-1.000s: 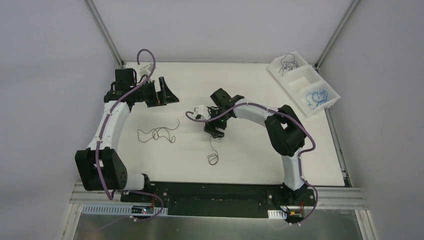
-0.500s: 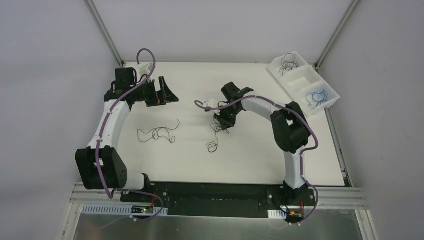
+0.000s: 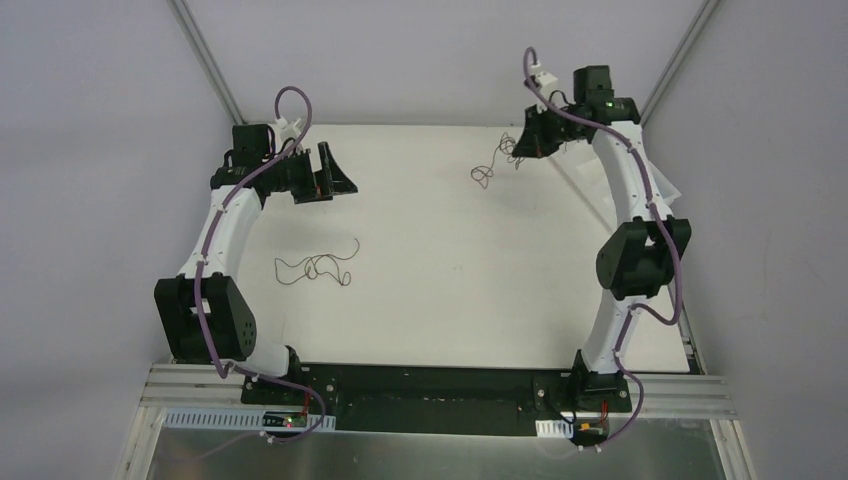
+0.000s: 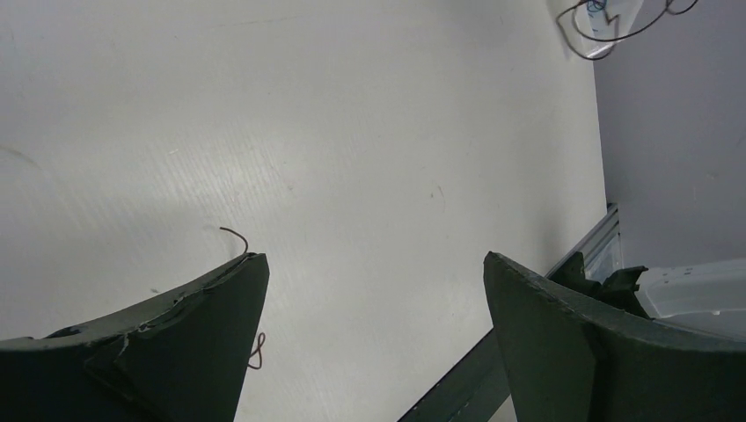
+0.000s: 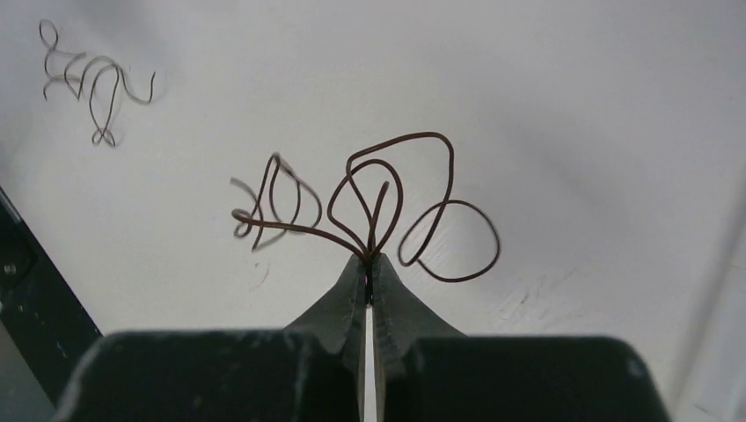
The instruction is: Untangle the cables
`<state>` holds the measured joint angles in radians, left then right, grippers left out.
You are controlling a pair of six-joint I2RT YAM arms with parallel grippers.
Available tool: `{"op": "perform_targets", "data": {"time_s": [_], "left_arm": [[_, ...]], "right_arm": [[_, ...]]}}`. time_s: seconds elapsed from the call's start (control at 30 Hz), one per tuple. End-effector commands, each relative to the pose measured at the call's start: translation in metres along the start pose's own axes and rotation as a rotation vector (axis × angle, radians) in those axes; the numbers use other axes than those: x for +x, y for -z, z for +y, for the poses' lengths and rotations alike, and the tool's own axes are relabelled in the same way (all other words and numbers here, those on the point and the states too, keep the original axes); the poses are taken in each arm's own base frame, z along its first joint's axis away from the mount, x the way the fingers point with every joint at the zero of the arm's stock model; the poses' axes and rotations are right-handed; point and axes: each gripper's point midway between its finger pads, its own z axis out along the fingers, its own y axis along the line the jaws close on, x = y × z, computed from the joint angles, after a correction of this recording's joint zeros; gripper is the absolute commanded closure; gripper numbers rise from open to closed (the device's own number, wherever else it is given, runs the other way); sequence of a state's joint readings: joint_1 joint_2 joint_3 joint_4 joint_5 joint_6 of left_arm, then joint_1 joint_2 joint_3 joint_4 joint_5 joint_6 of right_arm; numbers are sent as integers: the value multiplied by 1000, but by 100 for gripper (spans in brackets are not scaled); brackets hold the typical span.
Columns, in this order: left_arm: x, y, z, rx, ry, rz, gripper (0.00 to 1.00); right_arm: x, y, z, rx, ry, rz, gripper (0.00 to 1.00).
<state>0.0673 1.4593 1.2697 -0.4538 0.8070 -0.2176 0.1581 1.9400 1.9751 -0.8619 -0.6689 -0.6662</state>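
Observation:
The dark brown cable (image 3: 483, 174) hangs free of the table cable, so the robot's right gripper should keep going to the white tray and let go over its middle compartment (image 3: 591, 172).
A dark brown cable (image 5: 396, 193) curls in several loops out of my right gripper (image 5: 368, 257), whose fingers are shut on its strands. From above, this cable (image 3: 490, 165) hangs beside the right gripper (image 3: 528, 142), raised over the table's far right. Another dark cable (image 3: 318, 267) lies curled on the table at left of centre; it also shows as the small tangle (image 5: 92, 83). My left gripper (image 3: 332, 180) hovers open at the far left, with nothing between its fingers (image 4: 176, 343). Two short ends of the table cable (image 4: 236, 236) peek out beside its left finger.
The white table (image 3: 450, 290) has metal rails at its near edge. A white tray (image 3: 668, 192) at the far right is mostly hidden behind the raised right arm. Grey walls stand close on both sides.
The right gripper shut on the dark cable near the table's middle, then swung up and away to the far right corner with it. The left arm hardly moved.

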Motion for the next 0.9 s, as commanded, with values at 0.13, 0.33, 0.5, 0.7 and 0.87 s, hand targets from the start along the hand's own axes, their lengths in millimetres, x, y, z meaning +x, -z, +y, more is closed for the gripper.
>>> {"op": "perform_targets", "data": {"time_s": [0.13, 0.33, 0.5, 0.7, 0.87], "left_arm": [[-22, 0, -3, 18, -29, -27, 4], [-20, -4, 2, 10, -24, -17, 4], [-18, -9, 9, 7, -5, -1, 3], [-25, -12, 11, 2, -8, -6, 3], [-24, -13, 14, -7, -11, -1, 3]], "right_arm": [[-23, 79, -91, 180, -364, -153, 100], [5, 112, -166, 412, -492, -181, 100], [37, 119, -220, 553, -556, -167, 100], [64, 117, -269, 641, -613, -168, 100], [76, 125, -301, 735, -624, -191, 100]]}}
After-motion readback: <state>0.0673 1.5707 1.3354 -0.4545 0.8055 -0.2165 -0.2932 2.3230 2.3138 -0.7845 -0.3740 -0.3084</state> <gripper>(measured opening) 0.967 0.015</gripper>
